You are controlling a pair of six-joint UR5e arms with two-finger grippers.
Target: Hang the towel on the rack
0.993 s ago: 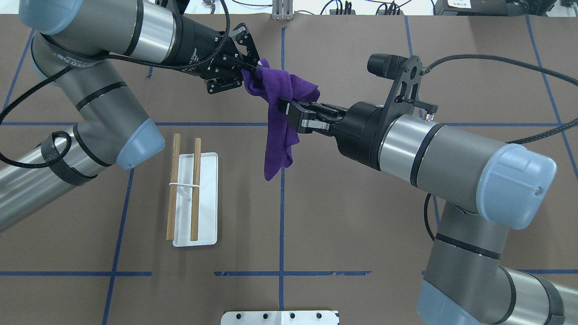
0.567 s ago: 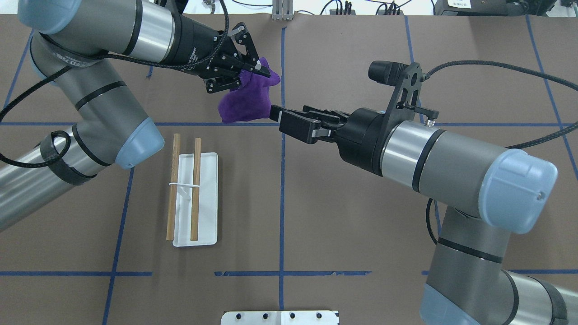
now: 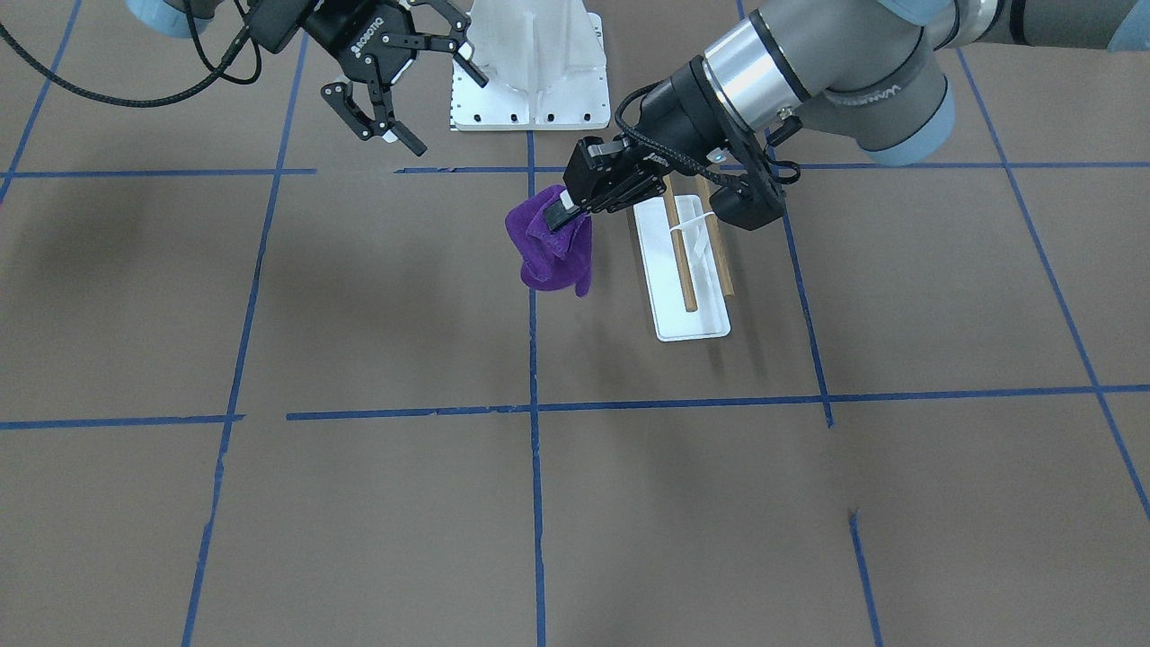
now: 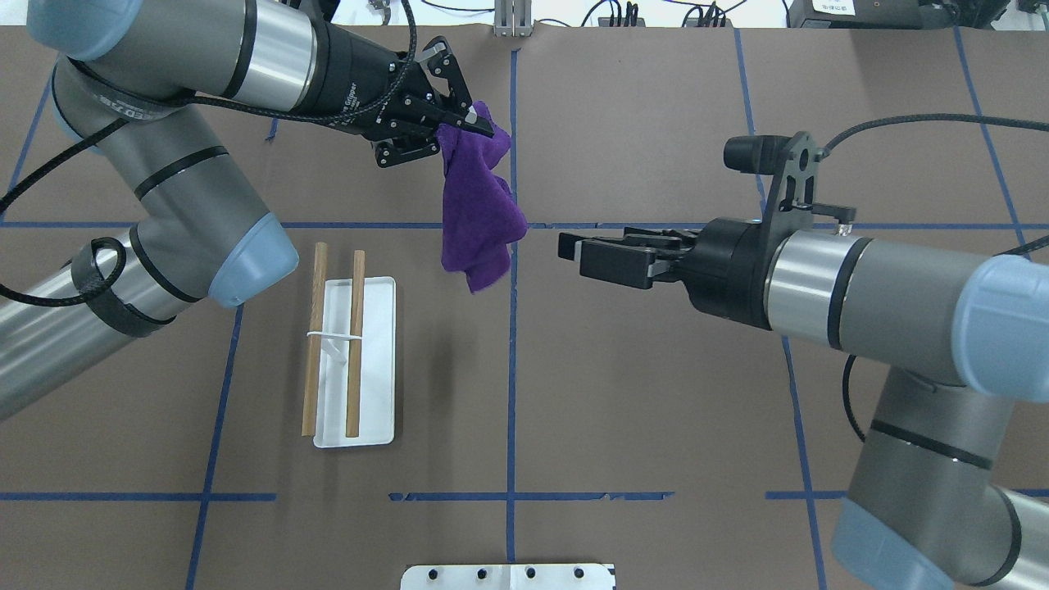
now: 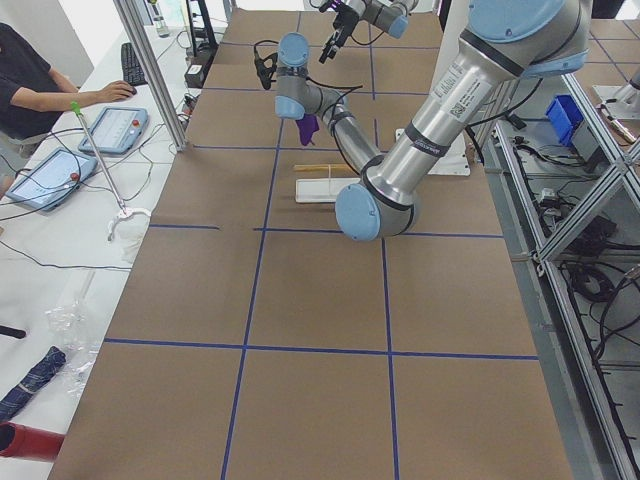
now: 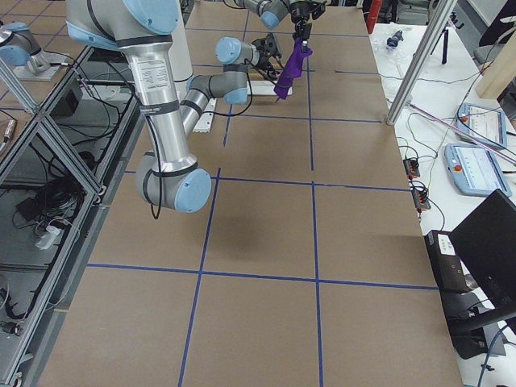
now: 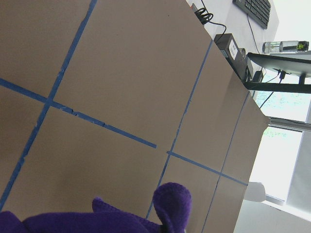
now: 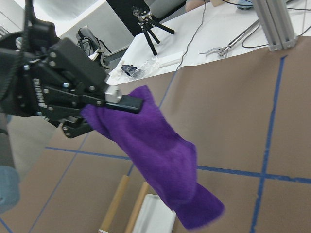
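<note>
My left gripper is tilted, and the purple towel hangs from it next to the rack. I should turn my left gripper downward and swing the towel back over the wooden dowels.
The purple towel (image 4: 479,217) hangs bunched from my left gripper (image 4: 478,125), which is shut on its top edge above the table. It also shows in the front view (image 3: 550,252) under that gripper (image 3: 563,212), and in the right wrist view (image 8: 165,165). My right gripper (image 4: 571,247) is open and empty, a little to the right of the towel; its fingers are spread in the front view (image 3: 446,110). The rack (image 4: 375,393) stands below and left of the towel, with two wooden dowels (image 4: 355,336) over a white tray (image 3: 694,325).
A white bolted pedestal plate (image 4: 508,576) sits at the near table edge, also seen in the front view (image 3: 530,63). Blue tape lines cross the brown table. An operator (image 5: 30,70) sits beside the table at the far end.
My right gripper has let go of the towel, opened and drawn back to the right. The towel now hangs from my left gripper alone, which has stayed in place.
</note>
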